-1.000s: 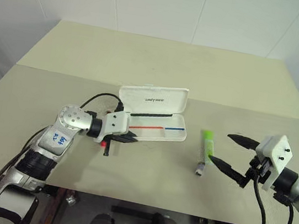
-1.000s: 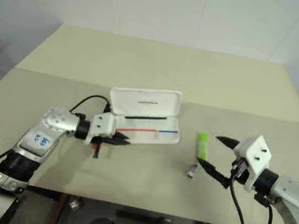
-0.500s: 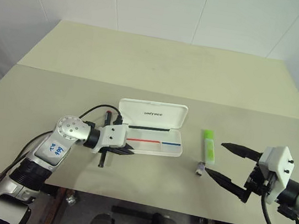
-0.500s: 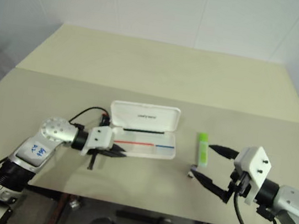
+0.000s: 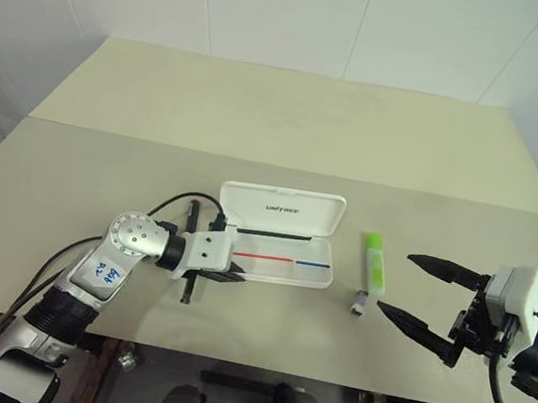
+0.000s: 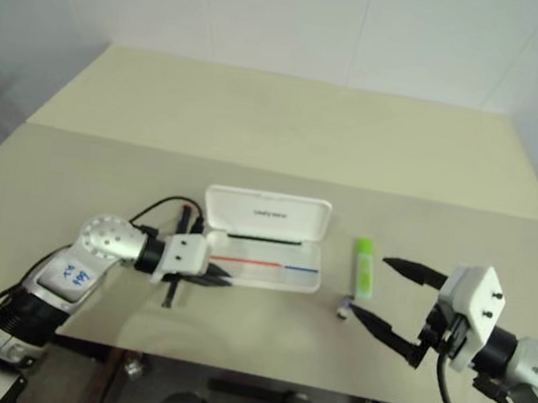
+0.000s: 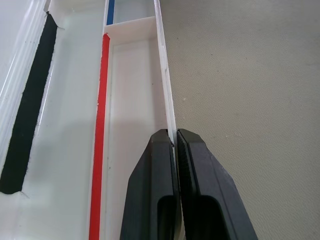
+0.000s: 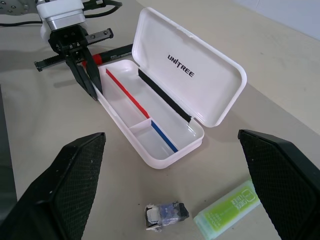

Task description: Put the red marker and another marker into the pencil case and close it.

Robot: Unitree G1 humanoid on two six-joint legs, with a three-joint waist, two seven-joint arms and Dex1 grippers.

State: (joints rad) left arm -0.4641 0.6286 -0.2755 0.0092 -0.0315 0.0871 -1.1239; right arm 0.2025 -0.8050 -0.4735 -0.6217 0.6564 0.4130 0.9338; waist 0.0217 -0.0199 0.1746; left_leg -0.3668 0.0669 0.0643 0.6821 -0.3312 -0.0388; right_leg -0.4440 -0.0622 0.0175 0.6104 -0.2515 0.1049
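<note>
The pencil case's long section point(image 5: 265, 267) by the red strip roughly matches the light-green highlighter's length point(image 5: 374, 264), so I expect the highlighter to lie flat inside when I lower it.
The white pencil case point(image 5: 278, 279) lies open on the table, its lid point(image 5: 281, 206) tipped back and its tray holding nothing. My left gripper point(image 5: 240, 271) is shut on the front wall at the tray's left end, and its black fingertips point(image 7: 162, 150) pinch the thin rim. The red marker point(image 8: 117, 50), black with a red part, lies on the table just past those fingers by the lid's left corner. The light-green highlighter point(image 5: 374, 259) lies to the right of the case. My right gripper point(image 5: 396, 282) hangs open near it, touching nothing.
A small worn eraser in a torn plastic wrapper point(image 5: 360, 305) sits at the highlighter's near end, close to my right gripper's lower finger. A seam point(image 5: 450, 195) crosses the beige table behind the case. The table's near edge runs just below both grippers.
The case has slid toward the table's near edge and swung level, with my left gripper on its end. My right gripper has drawn back toward the near right. The highlighter has stayed put.
</note>
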